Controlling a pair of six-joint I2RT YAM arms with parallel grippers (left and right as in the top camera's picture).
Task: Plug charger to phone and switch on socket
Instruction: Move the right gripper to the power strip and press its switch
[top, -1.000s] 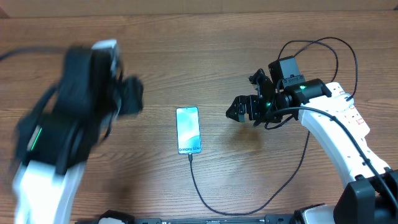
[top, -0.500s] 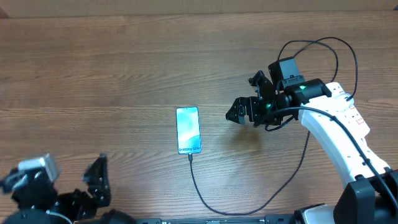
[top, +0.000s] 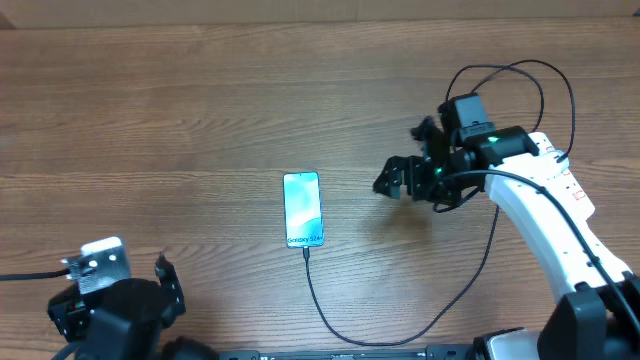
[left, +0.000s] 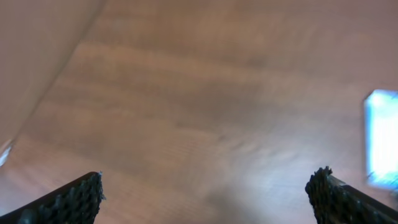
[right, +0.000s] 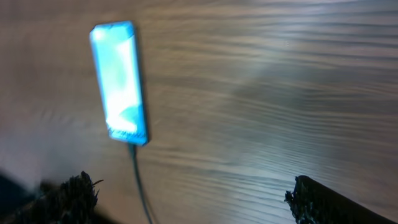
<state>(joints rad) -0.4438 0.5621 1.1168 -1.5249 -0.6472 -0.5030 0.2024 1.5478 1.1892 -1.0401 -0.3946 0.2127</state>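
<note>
The charger is in the phone's near end (top: 306, 248), so the robot's right gripper keeps going to the white socket (top: 574, 190), with its fingers closing, until they are over the socket's switch.
The phone (top: 302, 208) lies flat mid-table, its light blue screen lit. It also shows in the right wrist view (right: 120, 81) and at the right edge of the left wrist view (left: 380, 137). The charger (top: 330, 318) is a thin black cable running from the phone's near end, looping toward the right arm (right: 138, 180). The white socket (top: 568, 183) lies at the right, partly under the right arm. My right gripper (top: 402, 158) (right: 193, 196) hovers open between phone and socket. Empty and open, my left gripper (top: 130, 288) (left: 205, 193) sits at the front left corner.
The wooden table (top: 200, 120) runs bare across the back and left. The charger's black cable (top: 520, 75) loops above the socket. The left arm's gripper and wrist fill the front left corner.
My left arm swept from the left middle of the table back to the front left corner, jaws now wide. The right gripper shifted slightly rightward. Phone and cable have not moved.
</note>
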